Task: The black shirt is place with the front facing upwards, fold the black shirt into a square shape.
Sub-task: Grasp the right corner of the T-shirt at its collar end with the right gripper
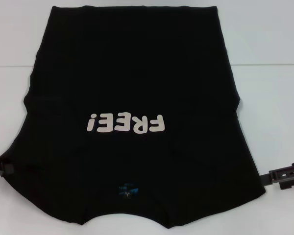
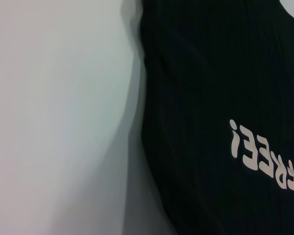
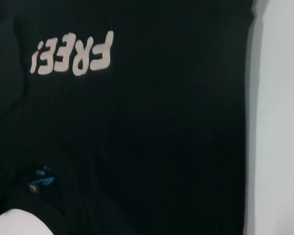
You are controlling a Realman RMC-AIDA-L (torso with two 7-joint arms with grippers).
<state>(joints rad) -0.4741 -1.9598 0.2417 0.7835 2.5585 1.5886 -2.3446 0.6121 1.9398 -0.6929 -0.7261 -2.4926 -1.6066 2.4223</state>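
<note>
The fingers of my right gripper are pointing straight at the flat sleeve's outer edge (image 1: 257,182), so I need to bring them in over the sleeve (image 1: 239,184) next until they close on the cloth.
The black shirt (image 1: 132,73) lies flat on the white table, front up, with its collar toward me and its hem at the far side. The white "FREE!" lettering (image 1: 126,123) reads upside down and the small blue neck label (image 1: 127,190) sits near the collar. My left gripper (image 1: 1,169) is at the shirt's near left edge by the sleeve. My right gripper (image 1: 272,177) is at the near right edge by the other sleeve. The shirt also shows in the left wrist view (image 2: 210,73) and in the right wrist view (image 3: 161,137). Neither wrist view shows fingers.
The white table (image 1: 274,49) shows bare on both sides of the shirt and has a thin seam line (image 1: 269,65) across it at the back. No other objects are in view.
</note>
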